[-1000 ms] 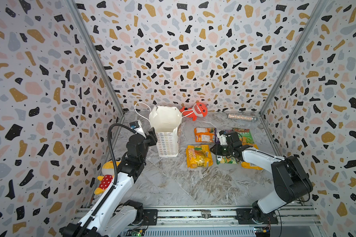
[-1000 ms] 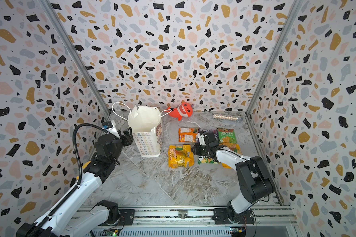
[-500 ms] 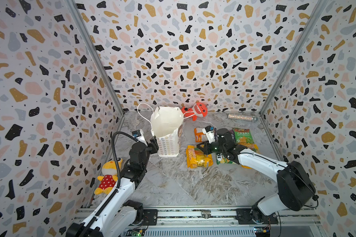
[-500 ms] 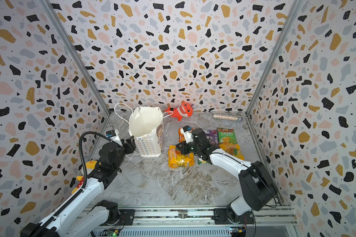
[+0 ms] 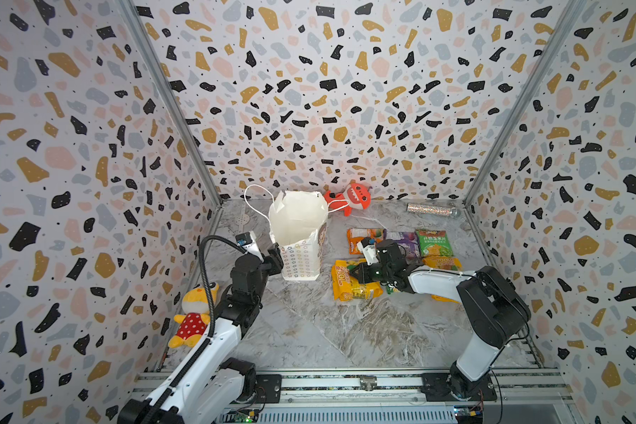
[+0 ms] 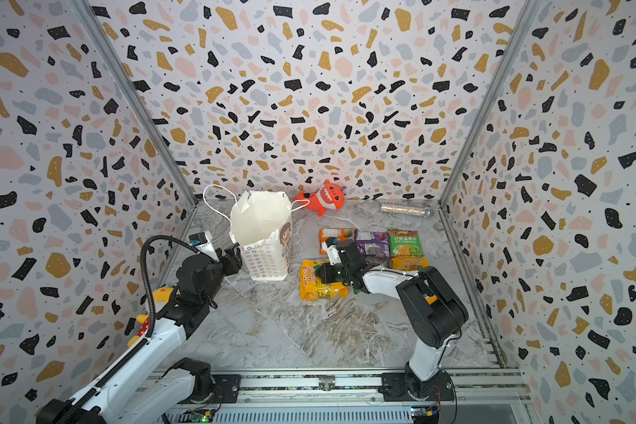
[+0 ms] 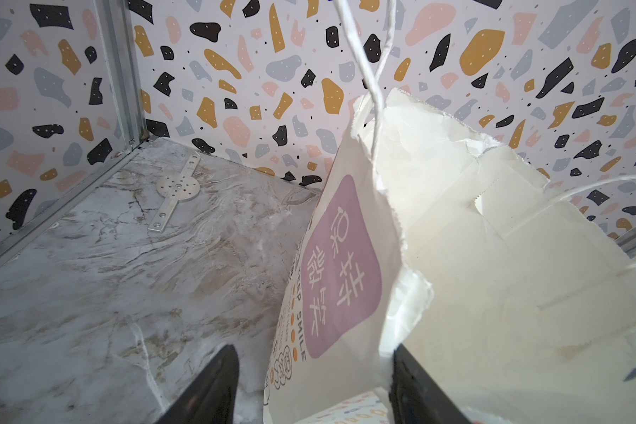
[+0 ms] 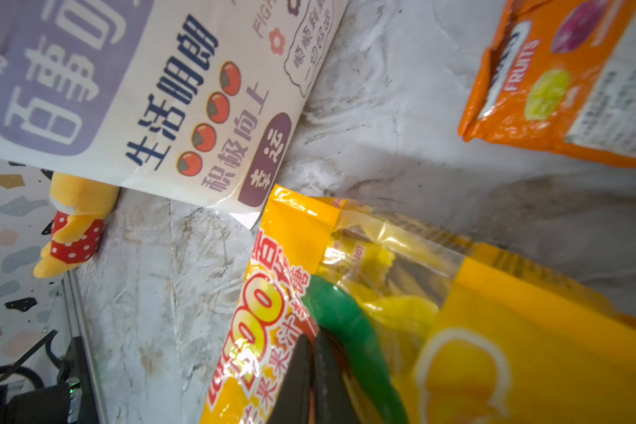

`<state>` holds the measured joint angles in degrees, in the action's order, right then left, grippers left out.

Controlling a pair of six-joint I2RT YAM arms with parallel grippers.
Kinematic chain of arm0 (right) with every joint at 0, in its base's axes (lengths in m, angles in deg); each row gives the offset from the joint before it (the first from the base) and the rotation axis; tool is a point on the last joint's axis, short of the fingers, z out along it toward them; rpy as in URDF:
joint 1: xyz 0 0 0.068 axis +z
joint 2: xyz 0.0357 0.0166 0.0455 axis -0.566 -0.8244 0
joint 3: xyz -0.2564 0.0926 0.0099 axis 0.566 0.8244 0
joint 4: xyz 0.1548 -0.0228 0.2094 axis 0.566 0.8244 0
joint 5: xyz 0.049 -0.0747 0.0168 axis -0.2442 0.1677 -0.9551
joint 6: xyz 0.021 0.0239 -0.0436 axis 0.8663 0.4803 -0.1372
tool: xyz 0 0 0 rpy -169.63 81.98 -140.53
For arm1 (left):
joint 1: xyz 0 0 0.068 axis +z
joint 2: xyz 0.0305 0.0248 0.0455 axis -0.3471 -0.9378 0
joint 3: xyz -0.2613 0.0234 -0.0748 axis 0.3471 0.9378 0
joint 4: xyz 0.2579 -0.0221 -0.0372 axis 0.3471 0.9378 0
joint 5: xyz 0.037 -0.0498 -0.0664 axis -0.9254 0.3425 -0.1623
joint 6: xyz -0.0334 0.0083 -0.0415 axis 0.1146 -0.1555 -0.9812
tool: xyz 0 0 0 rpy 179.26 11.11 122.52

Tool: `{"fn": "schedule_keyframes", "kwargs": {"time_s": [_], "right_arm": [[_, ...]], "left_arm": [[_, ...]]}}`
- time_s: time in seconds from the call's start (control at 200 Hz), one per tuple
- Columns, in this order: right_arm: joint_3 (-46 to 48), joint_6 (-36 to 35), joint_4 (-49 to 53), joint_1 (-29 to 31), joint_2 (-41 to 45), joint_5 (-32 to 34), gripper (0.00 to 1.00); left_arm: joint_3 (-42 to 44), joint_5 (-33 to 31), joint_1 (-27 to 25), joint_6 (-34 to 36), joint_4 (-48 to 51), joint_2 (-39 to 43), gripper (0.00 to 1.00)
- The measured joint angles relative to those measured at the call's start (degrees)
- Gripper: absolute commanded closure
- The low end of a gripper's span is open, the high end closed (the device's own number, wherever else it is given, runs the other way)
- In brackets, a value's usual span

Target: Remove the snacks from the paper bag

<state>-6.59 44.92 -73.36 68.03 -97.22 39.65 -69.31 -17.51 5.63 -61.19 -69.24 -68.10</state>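
Observation:
The nearer orange-yellow packet (image 5: 347, 287) is lying crooked below my right gripper, so my right gripper should go to the edge (image 5: 335, 280) that faces the bag and push the packet toward the other snacks.
The white paper bag (image 5: 302, 235) (image 6: 265, 235) stands upright at back centre with its mouth open; no packet shows inside it. My left gripper (image 5: 275, 257) (image 7: 318, 385) is open, its fingers on either side of the bag's (image 7: 456, 257) lower left corner. Several snacks lie on the floor to the right of the bag: orange (image 5: 362, 238), purple (image 5: 406, 242), green (image 5: 434, 242) and two orange-yellow packets (image 5: 346, 290) (image 5: 443, 262). My right gripper (image 5: 355, 273) (image 8: 313, 367) is shut, its tips just over the nearer orange-yellow packet (image 8: 511, 348).
A red-orange shark plush (image 5: 353, 198) and a glittery silver tube (image 5: 432, 210) lie by the back wall. A yellow plush in a red dotted dress (image 5: 193, 319) sits by the left wall. A small metal bracket (image 7: 177, 191) lies flat in the back left corner.
My right gripper left the packets on the right, swung left over the nearer orange-yellow packet and shut. My left arm dropped lower beside the bag, staying open.

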Motion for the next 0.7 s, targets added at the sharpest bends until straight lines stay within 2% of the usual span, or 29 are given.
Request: {"fn": "schedule_keyframes", "kwargs": {"time_s": [0.275,0.451,0.556,0.701], "right_arm": [[0.1,0.5,1.2,-0.2,0.5,5.3,0.9],[-0.3,-0.2,4.2,0.8,3.8,6.2,0.89],[-2.4,-1.2,5.8,4.3,5.4,7.2,0.89],[-4.5,-2.7,6.6,12.4,6.0,13.4,0.89]], "left_arm": [[0.0,0.0,0.0,0.0,0.0,-0.6,0.36],[0.0,-0.3,0.0,0.2,0.1,-0.3,0.35],[0.0,-0.5,0.0,0.2,0.3,0.5,0.35],[0.0,-1.1,0.0,0.2,0.5,2.1,0.34]]}}
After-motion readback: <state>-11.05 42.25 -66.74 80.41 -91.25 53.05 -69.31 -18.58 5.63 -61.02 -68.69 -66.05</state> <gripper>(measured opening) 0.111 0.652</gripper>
